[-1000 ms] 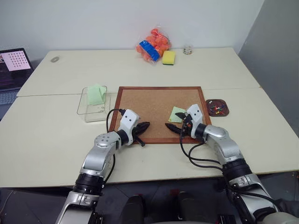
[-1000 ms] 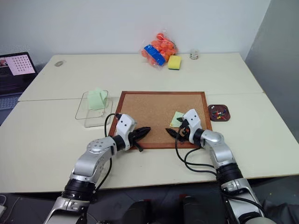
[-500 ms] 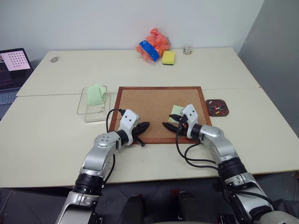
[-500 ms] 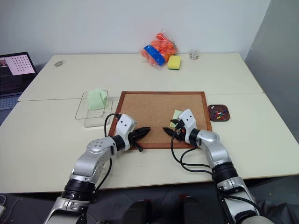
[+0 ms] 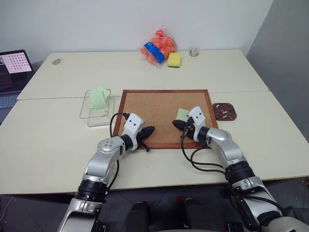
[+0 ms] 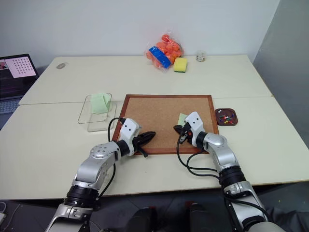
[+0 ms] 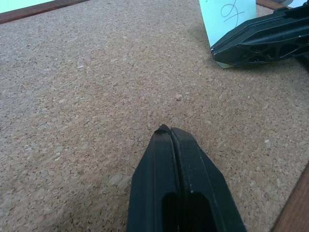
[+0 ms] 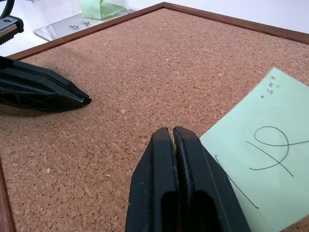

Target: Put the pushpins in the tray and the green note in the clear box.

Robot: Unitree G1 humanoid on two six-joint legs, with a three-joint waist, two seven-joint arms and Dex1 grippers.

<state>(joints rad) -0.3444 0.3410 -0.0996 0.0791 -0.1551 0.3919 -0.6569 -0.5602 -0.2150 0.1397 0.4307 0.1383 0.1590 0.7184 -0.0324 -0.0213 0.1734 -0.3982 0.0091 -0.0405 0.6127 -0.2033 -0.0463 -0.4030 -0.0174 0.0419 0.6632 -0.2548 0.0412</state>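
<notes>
I should take the note with my left gripper before the yellow pushpin goes into the tray, because this green note is sticking to my right gripper's fingertips along with the pushpin.
The green note lies flat on the cork board, with a pen scribble on it. My right gripper is shut, resting low over the note's near left edge, and I see no paper between its fingers. Facing it across a short gap of board, my left gripper is shut and holds nothing. The dark brown tray, right of the board, holds several pushpins. The clear box stands left of the board.
A folded mint-green paper sits in the clear box. At the back of the table are a bag of orange balls, a yellow sponge and a small glass jar. A laptop is at the far left.
My right gripper's fingers have closed from wide open to shut at the note's edge. The left arm has not moved.
</notes>
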